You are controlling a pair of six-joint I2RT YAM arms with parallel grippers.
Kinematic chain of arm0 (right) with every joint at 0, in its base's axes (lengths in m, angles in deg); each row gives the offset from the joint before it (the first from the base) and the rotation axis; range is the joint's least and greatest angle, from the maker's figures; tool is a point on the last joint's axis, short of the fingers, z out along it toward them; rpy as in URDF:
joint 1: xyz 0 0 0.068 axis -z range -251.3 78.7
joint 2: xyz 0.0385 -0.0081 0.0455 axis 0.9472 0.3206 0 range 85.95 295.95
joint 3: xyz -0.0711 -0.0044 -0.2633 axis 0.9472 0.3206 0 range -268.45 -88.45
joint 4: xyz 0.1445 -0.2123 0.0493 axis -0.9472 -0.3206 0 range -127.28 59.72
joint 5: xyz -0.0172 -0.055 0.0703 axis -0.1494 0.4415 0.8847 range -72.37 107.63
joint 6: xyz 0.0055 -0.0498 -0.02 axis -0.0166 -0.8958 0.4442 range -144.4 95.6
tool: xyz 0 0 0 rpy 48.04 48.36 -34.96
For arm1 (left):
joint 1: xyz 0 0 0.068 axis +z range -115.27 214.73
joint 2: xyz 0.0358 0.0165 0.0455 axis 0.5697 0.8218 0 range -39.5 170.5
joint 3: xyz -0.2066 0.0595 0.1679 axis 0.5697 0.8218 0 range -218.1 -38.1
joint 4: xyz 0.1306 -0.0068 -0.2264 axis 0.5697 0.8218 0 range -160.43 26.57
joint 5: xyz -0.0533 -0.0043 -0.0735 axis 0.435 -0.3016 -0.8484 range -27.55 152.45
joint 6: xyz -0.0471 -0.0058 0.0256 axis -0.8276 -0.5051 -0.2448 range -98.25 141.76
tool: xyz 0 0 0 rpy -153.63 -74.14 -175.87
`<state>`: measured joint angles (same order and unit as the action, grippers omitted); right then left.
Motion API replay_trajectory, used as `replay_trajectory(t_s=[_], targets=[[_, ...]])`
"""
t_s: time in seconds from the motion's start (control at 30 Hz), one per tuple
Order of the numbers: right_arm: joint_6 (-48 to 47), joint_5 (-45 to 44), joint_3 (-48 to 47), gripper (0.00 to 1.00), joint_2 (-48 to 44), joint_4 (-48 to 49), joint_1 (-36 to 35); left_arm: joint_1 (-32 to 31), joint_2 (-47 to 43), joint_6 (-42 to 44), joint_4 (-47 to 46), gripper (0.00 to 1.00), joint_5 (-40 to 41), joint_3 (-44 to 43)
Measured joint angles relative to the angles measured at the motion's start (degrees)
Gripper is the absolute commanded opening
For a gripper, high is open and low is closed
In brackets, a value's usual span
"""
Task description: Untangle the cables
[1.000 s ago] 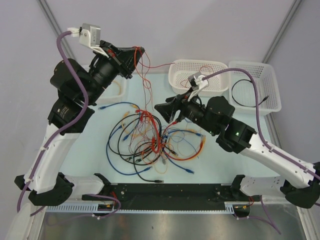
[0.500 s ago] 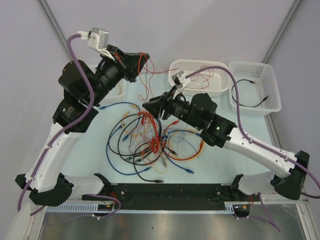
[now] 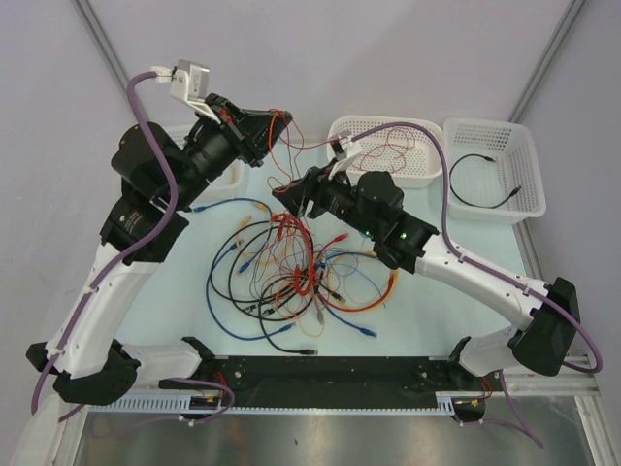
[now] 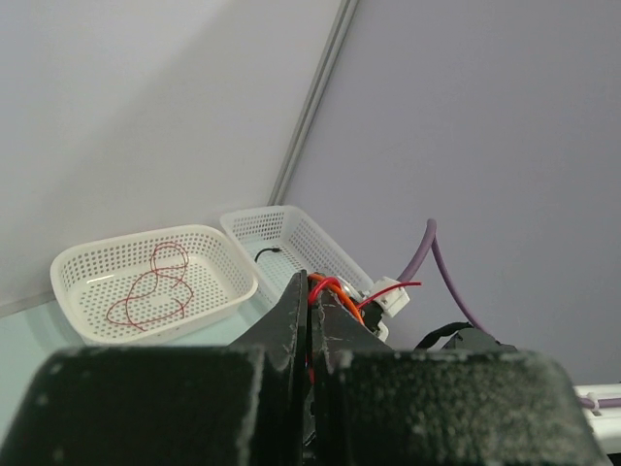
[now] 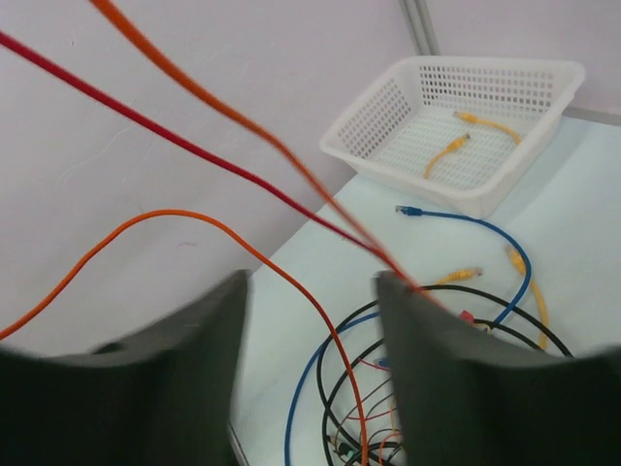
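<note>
My right gripper has the taut red and orange wires (image 5: 377,249) crossing above its fingers, so it should take them over to free my left gripper for the tangle (image 3: 303,268).
The cables (image 3: 291,272) lie tangled in loops of black, blue, red, orange and yellow at the table's middle. My left gripper (image 3: 275,124) is raised at the back. It is shut on thin red and orange wires (image 4: 335,289), which run from it down into the tangle. In the left wrist view its jaws (image 4: 312,293) are pressed together on those wires. My right gripper (image 3: 287,199) is open, just above the tangle's far edge and below the left gripper. In the right wrist view (image 5: 310,291) an orange wire (image 5: 291,277) hangs between the fingers, and taut red and orange wires (image 5: 223,116) cross above them.
A white basket (image 3: 383,150) at the back holds a thin red wire. Another basket (image 3: 495,170) to its right holds a black cable. A third basket (image 5: 466,136), behind the left arm, holds yellow cables. A black rail (image 3: 320,374) runs along the near edge.
My right arm has swung back and to the left, bringing its open gripper under the raised wires. My left gripper has shifted slightly right, still holding the wires.
</note>
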<state>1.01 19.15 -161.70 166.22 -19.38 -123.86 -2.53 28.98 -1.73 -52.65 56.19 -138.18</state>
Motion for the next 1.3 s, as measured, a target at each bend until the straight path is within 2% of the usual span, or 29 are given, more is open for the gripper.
replay_trajectory(t_s=[0.1, 0.47, 0.7, 1.03, 1.13, 1.17, 1.2, 1.27, 1.3], targets=[[-0.3, -0.3, 0.0, 0.8, 0.0, -0.3, -0.4, 0.0, -0.1, 0.0, 0.0, 0.0, 0.2, 0.0], [-4.6, -7.0, 0.2, 0.74, -3.5, -7.5, -5.7, 0.0, -0.3, 0.0, 1.8, 0.0, 2.6, 0.0], [-5.1, -8.3, 0.2, 0.71, -3.4, -7.5, -3.3, 0.0, -0.3, -0.5, 1.7, 0.0, 0.3, 0.0], [-3.9, -5.7, 0.2, 0.67, -0.2, -5.4, 0.5, 0.0, -1.8, -2.0, 0.6, 0.0, -2.8, 3.3], [-3.3, -4.1, 0.2, 0.28, 0.4, -3.6, 0.5, 0.0, -1.8, -2.6, 0.3, 0.0, -3.8, 3.7], [-3.0, -3.6, 0.2, 0.06, 0.6, -2.8, 0.6, 0.0, -1.8, -2.6, 0.3, 0.0, -4.1, 3.7], [-2.7, -3.0, 0.2, 0.0, 0.9, -2.4, 0.6, 0.0, -1.8, -2.7, 0.3, 0.0, -4.3, 3.8], [-2.4, -2.2, 0.2, 0.0, 1.0, -2.2, 0.7, 0.0, -1.8, -2.6, 0.3, 0.05, -4.4, 3.8], [-2.1, -2.2, 0.2, 0.0, 1.0, -2.2, 0.9, 0.0, -1.9, -2.6, 0.3, 0.17, -4.3, 3.9]])
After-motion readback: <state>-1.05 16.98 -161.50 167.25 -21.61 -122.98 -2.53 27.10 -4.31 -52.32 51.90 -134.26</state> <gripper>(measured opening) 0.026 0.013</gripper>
